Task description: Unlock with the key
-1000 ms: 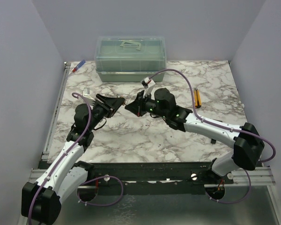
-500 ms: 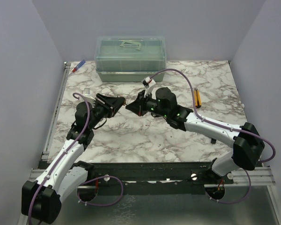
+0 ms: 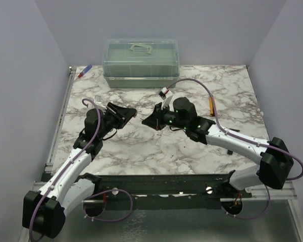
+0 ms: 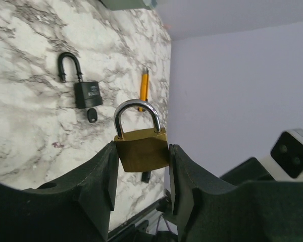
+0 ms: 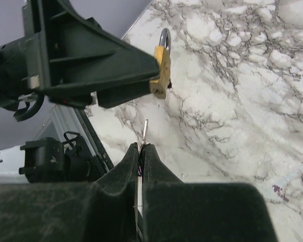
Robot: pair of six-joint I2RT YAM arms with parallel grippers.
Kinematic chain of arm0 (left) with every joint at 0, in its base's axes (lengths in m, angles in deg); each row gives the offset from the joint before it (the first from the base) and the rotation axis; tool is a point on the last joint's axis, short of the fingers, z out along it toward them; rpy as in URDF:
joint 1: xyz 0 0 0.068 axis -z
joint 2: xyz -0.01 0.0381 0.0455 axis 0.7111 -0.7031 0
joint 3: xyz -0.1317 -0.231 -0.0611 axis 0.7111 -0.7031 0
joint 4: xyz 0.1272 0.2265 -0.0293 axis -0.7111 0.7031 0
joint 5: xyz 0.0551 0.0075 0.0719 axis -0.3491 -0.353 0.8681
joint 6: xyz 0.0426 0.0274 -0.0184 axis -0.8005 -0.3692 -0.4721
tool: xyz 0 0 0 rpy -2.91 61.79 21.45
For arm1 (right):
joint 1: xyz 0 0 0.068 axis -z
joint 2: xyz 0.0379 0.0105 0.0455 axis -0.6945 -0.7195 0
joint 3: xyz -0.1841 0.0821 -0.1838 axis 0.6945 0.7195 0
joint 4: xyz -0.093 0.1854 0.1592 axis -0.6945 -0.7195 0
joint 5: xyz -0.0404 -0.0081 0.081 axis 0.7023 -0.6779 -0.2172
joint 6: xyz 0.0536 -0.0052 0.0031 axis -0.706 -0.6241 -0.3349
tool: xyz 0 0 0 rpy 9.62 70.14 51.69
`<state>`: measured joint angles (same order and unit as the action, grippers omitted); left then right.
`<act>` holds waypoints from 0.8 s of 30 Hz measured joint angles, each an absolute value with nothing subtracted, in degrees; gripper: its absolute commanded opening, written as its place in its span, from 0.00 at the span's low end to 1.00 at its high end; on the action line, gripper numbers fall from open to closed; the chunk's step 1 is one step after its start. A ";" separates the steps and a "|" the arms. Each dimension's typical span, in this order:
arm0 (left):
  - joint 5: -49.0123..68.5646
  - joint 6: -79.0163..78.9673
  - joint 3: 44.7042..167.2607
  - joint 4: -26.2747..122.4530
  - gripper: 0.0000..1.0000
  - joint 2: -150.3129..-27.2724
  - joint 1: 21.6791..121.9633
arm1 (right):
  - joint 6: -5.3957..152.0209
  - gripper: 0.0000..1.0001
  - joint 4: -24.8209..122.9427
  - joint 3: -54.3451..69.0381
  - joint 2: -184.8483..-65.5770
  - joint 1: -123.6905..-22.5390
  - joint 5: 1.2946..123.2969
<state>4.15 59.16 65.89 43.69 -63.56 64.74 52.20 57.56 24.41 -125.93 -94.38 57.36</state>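
The brass padlock [image 5: 162, 69] is hanging clear of the key blade, with open marble [image 3: 137, 136] below. My left gripper should keep bringing the padlock down until it rests there, then let go.
My left gripper [image 4: 141, 157] is shut on the small brass padlock [image 4: 140, 149] and holds it off the table, shackle closed and pointing away from the wrist. My right gripper [image 5: 141, 146] is shut on the key. Only the key's thin metal blade [image 5: 145, 131] sticks out past the fingertips, and its head is hidden between the pads. In the right wrist view the brass padlock [image 5: 160, 75] hangs a short gap beyond the blade tip, at the end of the left gripper [image 5: 91, 65]. From the top, the left gripper [image 3: 130, 111] and right gripper [image 3: 146, 121] face each other, apart.
A black padlock [image 4: 86, 93] with an open shackle lies on the marble, with a small black-headed key [image 4: 92, 116] at its base. An orange utility knife [image 3: 211, 106] lies to the right. A green lidded box [image 3: 140, 63] stands at the back, and a blue-red pen [image 3: 85, 71] lies at the back left.
My right gripper has drawn back to the right and toward the near edge with the key, so the gap to the left gripper has widened. The left gripper has shifted slightly.
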 measured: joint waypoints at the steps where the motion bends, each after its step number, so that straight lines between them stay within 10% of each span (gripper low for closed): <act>1: 4.78 58.85 65.89 44.06 0.00 -63.89 64.52 | 52.03 0.00 57.05 25.03 -125.08 -94.38 57.27; 24: 11.01 47.68 67.62 62.38 0.00 -87.19 65.27 | 48.23 0.00 56.46 39.26 -117.82 -94.38 60.09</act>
<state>11.01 47.68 67.62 62.38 -87.19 65.27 48.23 56.46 39.26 -117.82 -94.38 60.09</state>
